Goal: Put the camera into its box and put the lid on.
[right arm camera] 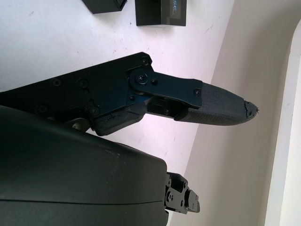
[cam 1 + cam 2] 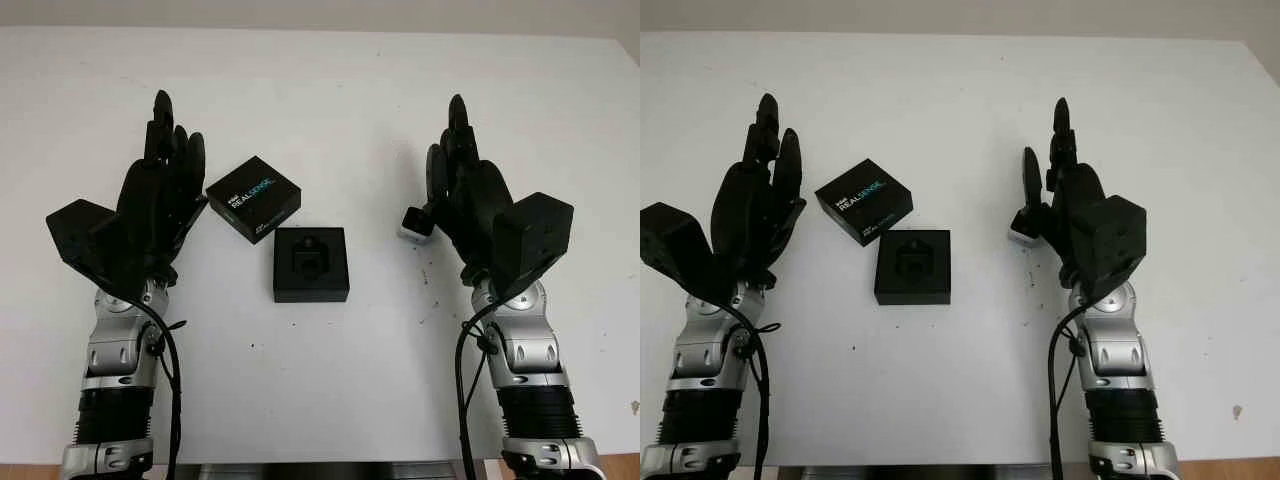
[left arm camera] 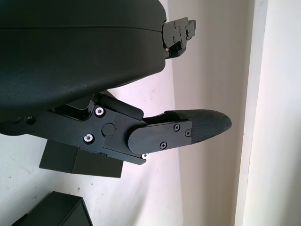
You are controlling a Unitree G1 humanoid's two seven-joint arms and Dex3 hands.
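Note:
I expect the camera (image 2: 415,225) to sink in almost level, black side up, when I lower it, because the dark foam insert has a camera-sized hollow (image 2: 310,259).
The open black box base (image 2: 311,263) with its dark foam insert lies in the middle of the white table (image 2: 330,100). Its black lid (image 2: 254,198), printed REALSENSE, lies tilted just behind and to the left, corner to corner with the base. A small silver-and-black camera (image 2: 413,224) lies on the table to the right of the base, partly hidden by my right hand. My right hand (image 2: 455,155) is open and raised beside the camera. I cannot tell whether they touch. My left hand (image 2: 165,160) is open, raised left of the lid and holding nothing.
The table's far edge (image 2: 320,30) meets a pale wall. A few dark specks (image 2: 428,275) mark the surface by my right wrist. The lid (image 1: 161,12) and base (image 1: 106,4) lie to the left of my right hand.

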